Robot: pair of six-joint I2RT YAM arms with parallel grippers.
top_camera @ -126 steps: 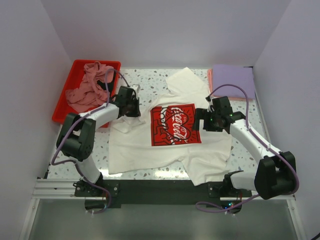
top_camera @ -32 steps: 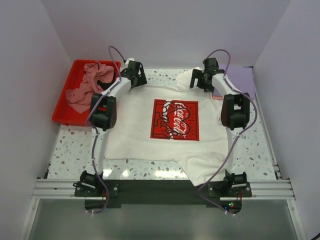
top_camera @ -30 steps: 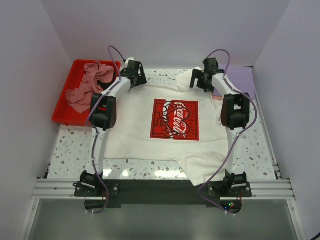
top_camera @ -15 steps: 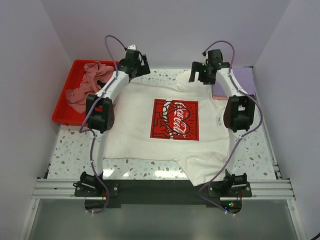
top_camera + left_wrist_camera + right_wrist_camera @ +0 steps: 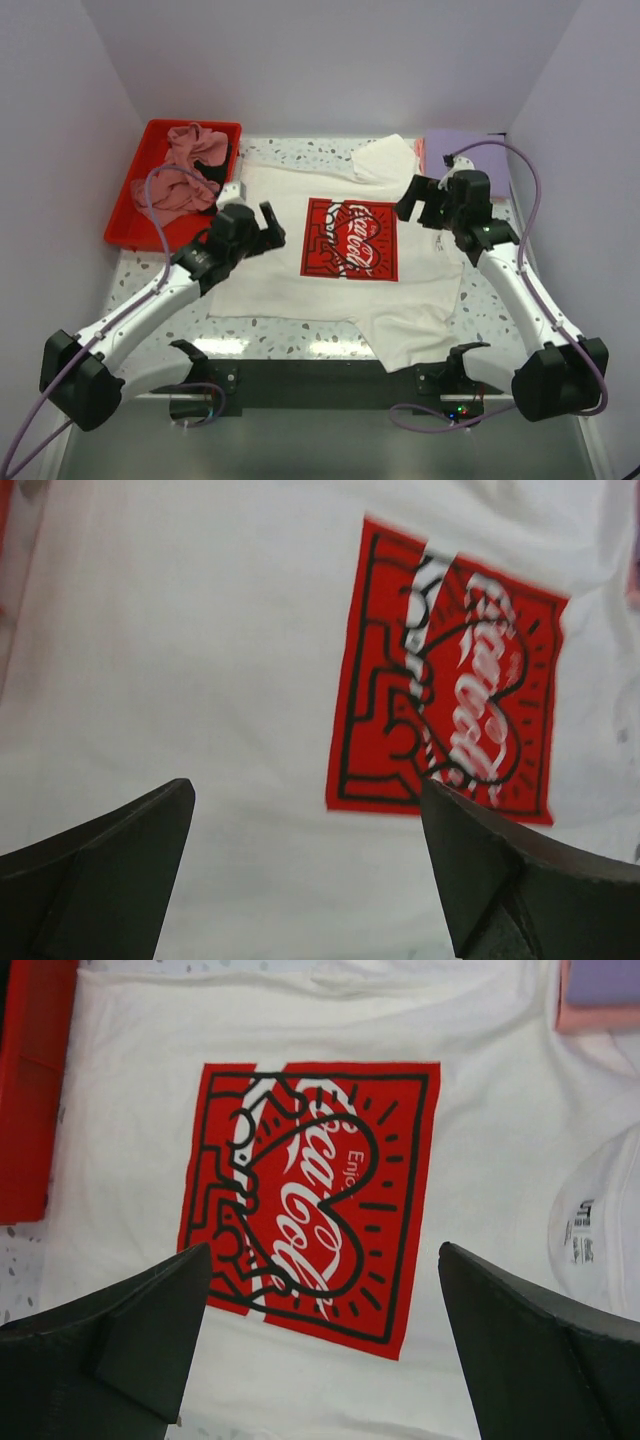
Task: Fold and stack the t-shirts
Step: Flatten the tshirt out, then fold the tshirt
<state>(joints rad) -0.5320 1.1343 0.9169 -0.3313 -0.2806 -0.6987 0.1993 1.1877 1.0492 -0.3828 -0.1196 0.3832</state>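
The white t-shirt's near corner (image 5: 214, 311) is flat and clear of the red tray, so the robot's left gripper keeps going down until its open fingers are on both sides of that corner.
A white t-shirt (image 5: 270, 275) with a red square Coca-Cola print (image 5: 350, 238) lies spread face up on the table. My left gripper (image 5: 268, 225) hovers open over its left side, just left of the print. My right gripper (image 5: 412, 200) hovers open over its right side, by the collar. In the left wrist view the fingers of my left gripper (image 5: 305, 790) frame white cloth and the print (image 5: 450, 670). The right wrist view has my right gripper (image 5: 325, 1250) above the print (image 5: 310, 1200). Both hold nothing. A dusty-pink t-shirt (image 5: 180, 175) lies crumpled in the tray.
A red plastic tray (image 5: 130, 215) stands at the back left, also in the right wrist view (image 5: 30, 1090). A folded lavender t-shirt (image 5: 465, 150) rests on a salmon-pink one (image 5: 421, 155) at the back right. The white shirt's near sleeve (image 5: 410, 345) hangs over the near table edge.
Both arms have drawn back from the shirt's far edge toward the middle of the table. The white shirt now lies spread flat, its far left part no longer bunched up.
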